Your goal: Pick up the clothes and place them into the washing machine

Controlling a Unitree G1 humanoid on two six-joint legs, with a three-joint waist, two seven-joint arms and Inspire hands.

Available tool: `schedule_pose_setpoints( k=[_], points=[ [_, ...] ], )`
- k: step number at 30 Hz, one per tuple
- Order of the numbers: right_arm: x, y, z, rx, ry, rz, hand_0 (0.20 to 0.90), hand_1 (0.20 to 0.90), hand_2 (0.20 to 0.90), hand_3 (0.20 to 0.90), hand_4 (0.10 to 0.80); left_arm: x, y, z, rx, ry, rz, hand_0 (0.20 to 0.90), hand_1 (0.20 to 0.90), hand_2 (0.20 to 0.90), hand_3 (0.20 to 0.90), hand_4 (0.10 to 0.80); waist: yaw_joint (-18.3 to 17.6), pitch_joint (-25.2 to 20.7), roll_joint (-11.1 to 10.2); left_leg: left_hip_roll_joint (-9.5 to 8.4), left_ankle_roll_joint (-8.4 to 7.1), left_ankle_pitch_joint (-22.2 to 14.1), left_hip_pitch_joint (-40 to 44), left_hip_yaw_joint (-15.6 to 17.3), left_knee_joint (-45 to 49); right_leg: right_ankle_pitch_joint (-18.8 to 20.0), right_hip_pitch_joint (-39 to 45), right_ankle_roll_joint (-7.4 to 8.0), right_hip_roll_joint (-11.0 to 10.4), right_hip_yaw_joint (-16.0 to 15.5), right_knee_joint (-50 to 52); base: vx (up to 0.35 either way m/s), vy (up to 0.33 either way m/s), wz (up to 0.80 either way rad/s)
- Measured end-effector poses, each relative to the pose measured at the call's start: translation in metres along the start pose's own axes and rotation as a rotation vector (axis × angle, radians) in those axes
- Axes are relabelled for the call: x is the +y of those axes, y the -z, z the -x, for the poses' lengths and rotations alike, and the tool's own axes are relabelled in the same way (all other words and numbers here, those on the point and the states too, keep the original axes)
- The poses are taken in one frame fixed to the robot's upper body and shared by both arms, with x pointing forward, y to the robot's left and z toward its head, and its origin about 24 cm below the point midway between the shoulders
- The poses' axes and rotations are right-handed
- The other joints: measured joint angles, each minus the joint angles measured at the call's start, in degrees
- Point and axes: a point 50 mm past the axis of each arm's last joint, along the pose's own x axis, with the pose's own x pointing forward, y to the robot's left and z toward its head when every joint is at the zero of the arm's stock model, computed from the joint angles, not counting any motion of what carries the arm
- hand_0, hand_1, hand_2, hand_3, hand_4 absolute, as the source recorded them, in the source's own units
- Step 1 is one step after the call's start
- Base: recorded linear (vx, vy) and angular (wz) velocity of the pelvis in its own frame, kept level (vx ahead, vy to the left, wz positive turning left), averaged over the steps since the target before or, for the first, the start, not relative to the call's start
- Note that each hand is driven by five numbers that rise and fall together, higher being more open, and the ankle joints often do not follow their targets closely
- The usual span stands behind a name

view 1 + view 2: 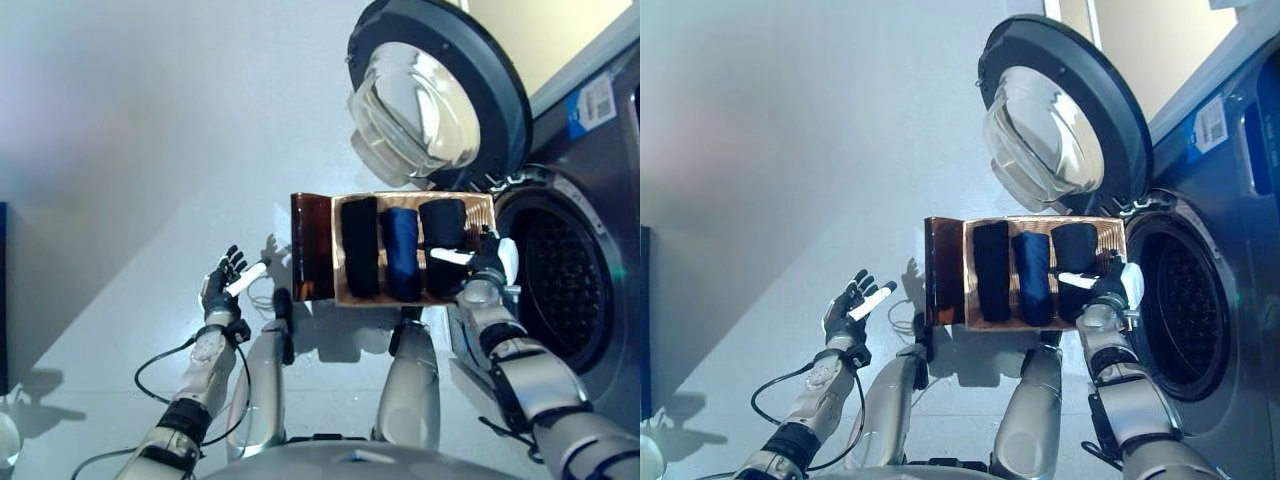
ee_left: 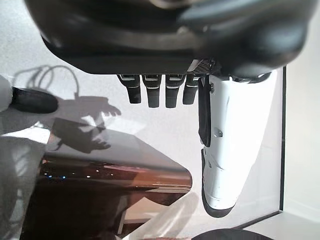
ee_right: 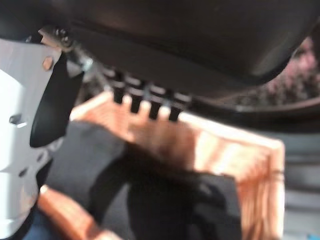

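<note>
My gripper will uncover the basket's empty bottom beneath the black cloth (image 1: 444, 222) when it lifts the cloth, because basket weave shows in the gaps (image 1: 422, 265) between the rolled clothes.
A brown basket (image 1: 313, 250) stands on a glossy dark-brown stand in front of the washing machine (image 1: 590, 190). In it three rolled clothes lie side by side: a black one (image 1: 360, 245), a blue one (image 1: 402, 252) and another black one (image 1: 443, 222). My right hand (image 1: 488, 265) hovers open at the basket's right end, its white thumb reaching over that rightmost black roll (image 3: 165, 200). The fingers hold nothing in the right wrist view. My left hand (image 1: 220, 285) hangs open over the floor, left of the basket and apart from it.
The machine's round door (image 1: 435, 95) is swung wide open above the basket. The dark drum opening (image 1: 560, 285) lies just right of my right hand. Pale floor (image 1: 150, 150) spreads to the left. A dark panel (image 1: 3, 290) shows at the far left edge.
</note>
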Motion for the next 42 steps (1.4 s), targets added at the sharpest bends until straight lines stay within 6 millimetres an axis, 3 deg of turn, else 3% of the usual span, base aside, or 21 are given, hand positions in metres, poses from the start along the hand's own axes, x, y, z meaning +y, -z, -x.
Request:
schedule_pose_setpoints(
  k=[11,26,31,32,33,35,36,42],
  points=[
    [0.001,0.008,0.001,0.041,0.002,0.052,0.9,0.9,0.9,0.9,0.8,-0.005,-0.003,0.0,-0.012,0.015,0.017,0.9,0.9,0.9,0.9,0.8,0.4,0.2,0.2,-0.19,0.11,-0.9,-5.0,-0.6,3.8,-0.7,-4.8,-0.3,-0.4,0.7,3.6,0.008,0.014,0.03],
    [0.003,-0.006,-0.003,0.056,0.024,0.051,0.9,0.9,0.9,0.9,0.8,-0.013,-0.007,0.003,-0.035,0.058,0.024,0.9,0.9,0.9,0.9,0.8,2.7,0.1,0.9,-1.23,-0.24,-0.7,-8.5,-2.8,5.2,-2.1,-6.8,-0.43,-1.6,-1.0,6.0,0.015,0.005,0.08],
    [-0.011,0.005,-0.007,0.134,0.053,0.21,0.9,0.9,0.9,0.9,0.8,-0.022,-0.012,0.008,-0.055,0.136,-0.006,0.9,0.9,0.9,0.9,0.8,5.2,-0.1,1.3,-2.39,0.07,-1.3,-10.4,-3.8,7.5,-3.5,-7.9,-0.22,-3.0,-1.1,8.5,-0.003,0.014,0.16],
    [-0.012,0.006,-0.007,0.135,0.054,0.233,0.845,0.845,0.845,0.845,0.761,-0.021,-0.011,0.008,-0.055,0.138,-0.007,0.9,0.9,0.9,0.9,0.8,5.3,-0.2,1.5,-2.43,0.07,-1.4,-10.7,-3.8,7.8,-3.6,-7.9,-0.2,-3.0,-1.2,8.6,0.01,0.002,0.11],
    [-0.016,0.009,-0.008,0.144,0.054,0.298,0.623,0.623,0.623,0.623,0.602,-0.019,-0.011,0.009,-0.054,0.14,-0.012,0.9,0.9,0.9,0.9,0.8,5.9,-0.3,1.6,-2.63,0.24,-1.7,-10.9,-4.1,8.3,-4.0,-7.9,-0.04,-3.2,-1.2,9.2,0.012,0.001,0.11],
    [-0.023,0.015,-0.009,0.165,0.065,0.349,0.458,0.458,0.458,0.458,0.484,-0.017,-0.008,0.011,-0.045,0.137,-0.014,0.9,0.9,0.9,0.9,0.8,6.4,-0.7,2.1,-3.18,0.43,-1.9,-11.2,-4.6,8.6,-4.5,-7.9,0.03,-3.7,-1.2,9.9,0.014,0.005,0.17],
    [-0.026,0.018,-0.009,0.171,0.066,0.4,0.2,0.2,0.2,0.2,0.3,-0.015,-0.006,0.013,-0.035,0.135,-0.016,0.9,0.9,0.9,0.9,0.8,6.4,-1.5,2.6,-3.29,0.43,-2.0,-12.0,-4.9,8.9,-4.6,-8.2,0.12,-3.7,-1.3,9.8,0.01,0.003,0.19],
    [-0.041,0.022,-0.014,0.184,0.065,0.509,0.2,0.2,0.2,0.2,0.3,-0.004,0.002,0.019,0.003,0.134,-0.04,0.9,0.9,0.9,0.9,0.8,6.7,-2.5,2.9,-3.97,0.43,-2.1,-12.9,-5.3,10.3,-4.9,-9.0,0.31,-4.4,-1.0,10.8,0.005,0.013,0.07]
  ],
)
